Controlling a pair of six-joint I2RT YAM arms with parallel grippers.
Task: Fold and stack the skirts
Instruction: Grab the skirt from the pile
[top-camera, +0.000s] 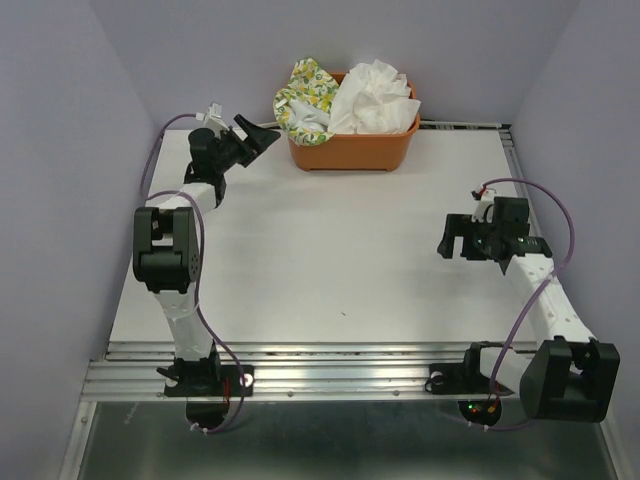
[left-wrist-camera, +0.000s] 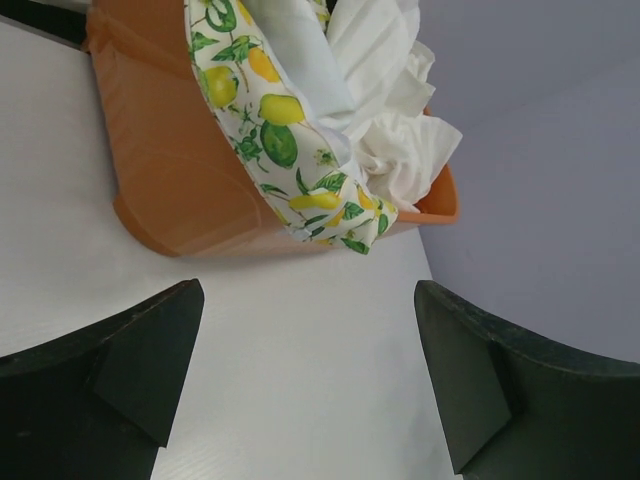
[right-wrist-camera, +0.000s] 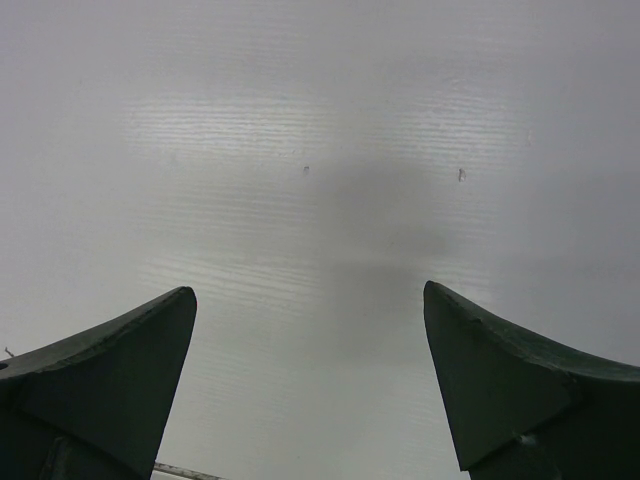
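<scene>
The lemon-print skirt (top-camera: 288, 113) hangs loose over the basket's rim and faces the robot's open left gripper, so that gripper should keep moving in until it can pinch the overhanging flap (top-camera: 311, 138).
Two skirts fill the orange basket (top-camera: 350, 152) at the back of the table. The lemon-print skirt (top-camera: 306, 95) drapes over the basket's left rim, and the plain white crinkly skirt (top-camera: 375, 98) is bunched on the right. My left gripper (top-camera: 256, 135) is open just left of the basket, pointing at the lemon print, with nothing between its fingers. In the left wrist view the lemon-print skirt (left-wrist-camera: 285, 130) hangs over the basket wall (left-wrist-camera: 170, 170), beside the white skirt (left-wrist-camera: 395, 110). My right gripper (top-camera: 452, 240) is open over bare table at the right, holding nothing.
The white table (top-camera: 330, 260) spans the middle, with a metal rail (top-camera: 330, 365) along its near edge. Pale purple walls close in on the left, right and back. Purple cables loop off both arms.
</scene>
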